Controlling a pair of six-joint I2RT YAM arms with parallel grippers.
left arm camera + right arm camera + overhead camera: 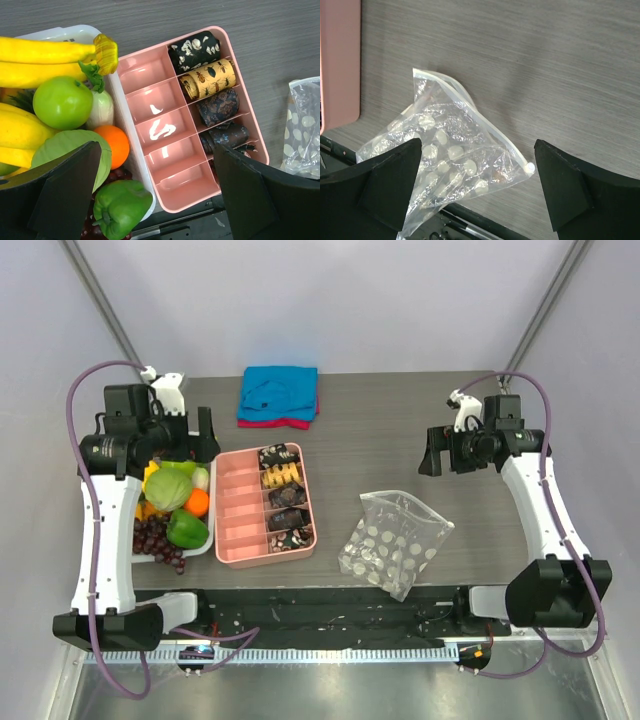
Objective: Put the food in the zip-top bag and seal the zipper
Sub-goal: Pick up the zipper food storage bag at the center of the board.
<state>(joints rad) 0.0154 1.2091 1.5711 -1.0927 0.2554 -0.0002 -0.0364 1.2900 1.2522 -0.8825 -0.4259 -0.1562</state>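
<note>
The white zipper strips (pixel 454 88) are already bowing apart, so I expect the zip-top bag's opening (pixel 408 503) to open wide when my right gripper lifts its edge.
The zip-top bag (pixel 395 543) lies flat and crinkled on the table, right of the pink box; its white dots show clearly in the right wrist view (pixel 445 155). Its zipper (pixel 485 122) runs along the upper right edge and ends in a small white slider. The food fills a white tray (pixel 205 545) at the left: yellow bananas (pixel 45 50), a green apple (pixel 62 102), an orange (pixel 116 145), a green pepper (pixel 120 207) and dark grapes (pixel 158 540). My left gripper (pixel 157 155) hangs open above the tray and the box. Above the bag, my right gripper (pixel 477 145) is open and holds nothing.
A pink divided box (pixel 238 505) sits between the tray and the bag, with rolled patterned cloths (pixel 207 77) in its right compartments. A folded blue and red cloth (pixel 278 397) lies at the back. The bag's lower corner reaches the table's near edge.
</note>
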